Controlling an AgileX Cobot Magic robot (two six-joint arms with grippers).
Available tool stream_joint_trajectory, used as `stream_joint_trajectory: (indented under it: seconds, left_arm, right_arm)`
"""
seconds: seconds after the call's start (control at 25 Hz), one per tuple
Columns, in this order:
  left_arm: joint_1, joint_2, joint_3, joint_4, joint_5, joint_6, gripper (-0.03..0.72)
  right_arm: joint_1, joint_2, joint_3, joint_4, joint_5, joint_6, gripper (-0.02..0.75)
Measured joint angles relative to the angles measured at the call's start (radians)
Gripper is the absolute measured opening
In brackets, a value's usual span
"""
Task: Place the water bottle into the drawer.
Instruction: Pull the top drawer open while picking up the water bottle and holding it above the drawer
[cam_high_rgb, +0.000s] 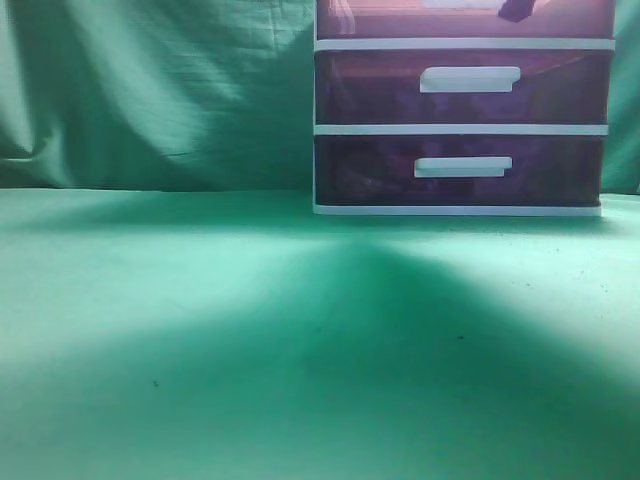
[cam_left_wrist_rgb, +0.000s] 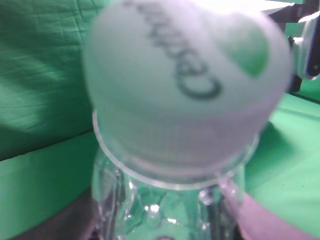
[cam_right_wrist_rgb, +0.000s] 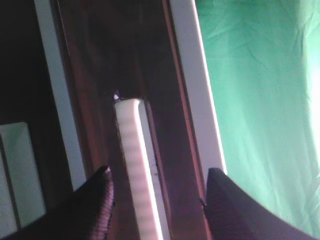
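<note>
The top drawer (cam_high_rgb: 400, 22) is separated from the drawer below by a white strip (cam_high_rgb: 465, 44), so the top drawer will come straight out on its own when I pull.
In the left wrist view the clear water bottle (cam_left_wrist_rgb: 170, 200) with a white cap (cam_left_wrist_rgb: 185, 90) fills the frame, very close and blurred. My left gripper (cam_left_wrist_rgb: 165, 225) is shut on its body, with a finger showing on each side at the bottom. In the right wrist view the top drawer's reddish-purple front (cam_right_wrist_rgb: 170, 100) and white bar handle (cam_right_wrist_rgb: 135, 150) run down the frame. My right gripper (cam_right_wrist_rgb: 157, 200) is open, one finger on each side of the handle. In the exterior view only the top drawer's lower strip (cam_high_rgb: 400, 22) shows, with a dark gripper part (cam_high_rgb: 515, 10) in front of it. The bottle is out of that view.
The white-framed unit stands at the back right of the green cloth table (cam_high_rgb: 250, 330), with two lower drawers (cam_high_rgb: 460, 88) (cam_high_rgb: 455, 172), both shut. A green cloth backdrop (cam_high_rgb: 150, 90) hangs behind. A white and dark machine part (cam_left_wrist_rgb: 306, 45) shows at the right edge of the left wrist view.
</note>
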Motion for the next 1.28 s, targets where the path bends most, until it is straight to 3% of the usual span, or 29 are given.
stream_joint_trajectory:
  seconds: [0.56,0.76,0.96,1.28]
  left_arm:
    - [0.000,0.000,0.000,0.000,0.008,-0.002,0.285]
    - [0.000,0.000,0.000,0.000,0.008,-0.002,0.285]
    - [0.000,0.000,0.000,0.000,0.008,-0.002,0.285]
    - [0.000,0.000,0.000,0.000,0.008,-0.002,0.285]
  right_arm:
    - [-0.008,0.115,-0.095,-0.056,-0.002,-0.037,0.375]
    - [-0.010,0.120,-0.102,-0.078,-0.019,-0.053,0.099]
    - [-0.010,0.097,-0.092,-0.097,0.005,-0.070,0.097]
    - [-0.008,-0.071,0.155,-0.123,-0.033,-0.092,0.097]
